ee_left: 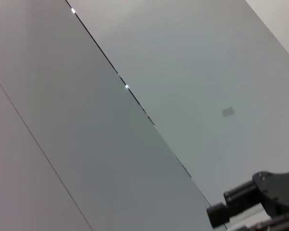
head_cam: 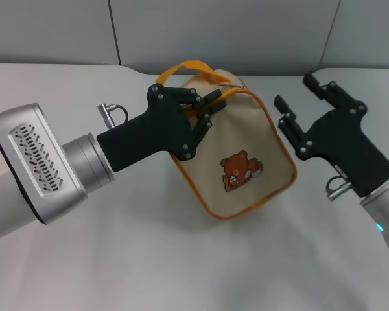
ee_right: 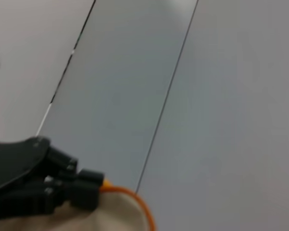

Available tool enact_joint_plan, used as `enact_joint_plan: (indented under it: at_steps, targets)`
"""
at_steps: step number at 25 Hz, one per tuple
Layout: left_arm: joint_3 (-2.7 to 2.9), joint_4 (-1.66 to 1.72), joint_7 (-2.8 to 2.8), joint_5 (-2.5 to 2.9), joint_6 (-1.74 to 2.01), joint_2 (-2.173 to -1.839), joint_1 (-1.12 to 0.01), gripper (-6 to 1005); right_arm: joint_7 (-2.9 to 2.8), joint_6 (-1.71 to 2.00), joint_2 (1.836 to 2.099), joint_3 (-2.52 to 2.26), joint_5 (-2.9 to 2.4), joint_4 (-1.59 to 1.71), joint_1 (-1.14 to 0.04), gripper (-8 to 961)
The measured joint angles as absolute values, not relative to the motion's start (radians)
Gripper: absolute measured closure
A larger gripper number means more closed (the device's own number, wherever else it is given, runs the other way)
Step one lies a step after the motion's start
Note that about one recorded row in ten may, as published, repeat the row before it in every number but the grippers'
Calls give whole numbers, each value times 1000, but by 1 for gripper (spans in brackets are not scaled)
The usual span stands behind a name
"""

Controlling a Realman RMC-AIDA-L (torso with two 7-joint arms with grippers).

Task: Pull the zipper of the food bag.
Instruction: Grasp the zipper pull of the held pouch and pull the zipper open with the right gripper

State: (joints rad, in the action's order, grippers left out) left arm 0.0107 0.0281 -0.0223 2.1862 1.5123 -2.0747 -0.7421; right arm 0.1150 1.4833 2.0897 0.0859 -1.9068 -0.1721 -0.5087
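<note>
Next, my right gripper will move in against the food bag's free side edge (head_cam: 276, 133), grasp the zipper pull and draw it along that edge, because the zipper pull still sits near the top of the bag, close to my left gripper's pinch.
The beige food bag (head_cam: 246, 142) with a brown bear print is held tilted above the white table in the middle of the head view. Its yellow-orange zipper (head_cam: 236, 92) runs along the top edge, below the orange strap handle (head_cam: 188, 67), and on down the free side edge. My left gripper (head_cam: 211, 102) is at the bag's top edge, close to the free pull tab, with its fingers pinched together on the zipper line. It also shows in the right wrist view (ee_right: 82, 190), above the bag's orange edge (ee_right: 135, 197). My right gripper (head_cam: 297, 92) is open and empty, just right of the bag, not touching it.
The white table (head_cam: 181, 259) spreads in front of and around the bag. Grey wall panels (head_cam: 214, 32) stand behind it. The left wrist view shows mostly wall, with the right gripper's fingers (ee_left: 241, 195) at one corner.
</note>
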Motion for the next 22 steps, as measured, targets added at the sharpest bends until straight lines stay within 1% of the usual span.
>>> enact_joint_plan:
  at_steps: [10, 16, 22]
  targets:
    - [11, 34, -21, 2186, 1507, -2078, -746, 928, 110, 1395, 2090, 62, -1997, -204, -521, 452]
    - [10, 34, -21, 2182, 1507, -2078, -737, 929, 111, 1483, 2088, 88, -1991, -194, -473, 453]
    - [8, 32, -8, 2181, 1507, -2079, -731, 935, 115, 1441, 2090, 93, -1994, -168, -491, 455]
